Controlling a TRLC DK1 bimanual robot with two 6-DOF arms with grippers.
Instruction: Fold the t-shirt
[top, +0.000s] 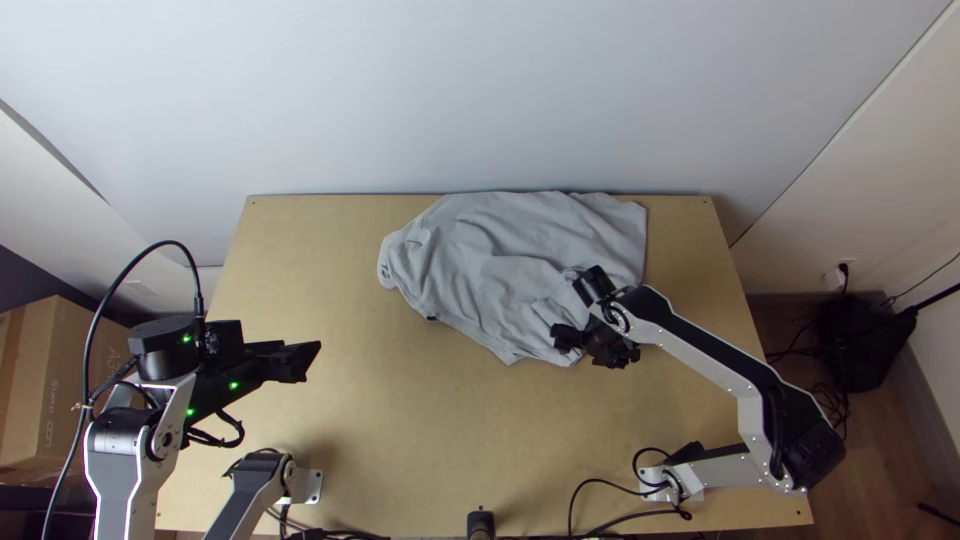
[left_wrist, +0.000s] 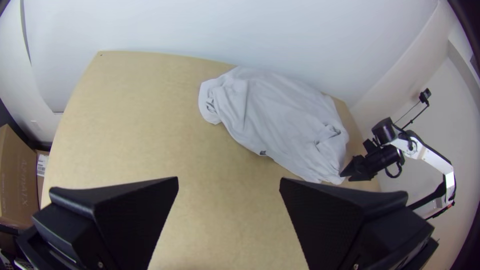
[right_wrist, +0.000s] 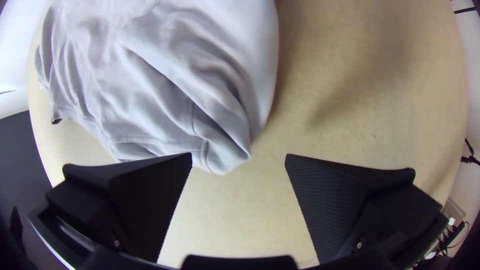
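I expect the grey t-shirt (top: 560, 228) to open out wide and hang limp when I lift it and pull its ends apart, because deep loose folds (top: 492, 268) run through the bunched cloth.
The grey t-shirt (top: 500, 260) lies wrinkled and loosely bunched at the table's far side, its narrow end to the left. My left gripper (top: 305, 362) is over the left part of the table, well away from the cloth; in its wrist view the left gripper (left_wrist: 229, 182) stands open with nothing held. My right gripper (top: 562, 340) is at the shirt's near right edge. In the right wrist view the right gripper (right_wrist: 239, 159) is open, and a corner of the shirt (right_wrist: 227, 155) lies between and beyond its fingers, not gripped.
Bare wood shows on the table (top: 400, 430) in front of the shirt and to its left. A wall (top: 480, 100) rises behind the far edge. A cardboard box (top: 60, 390) stands off the left side, and cables (top: 620, 515) run by the right base.
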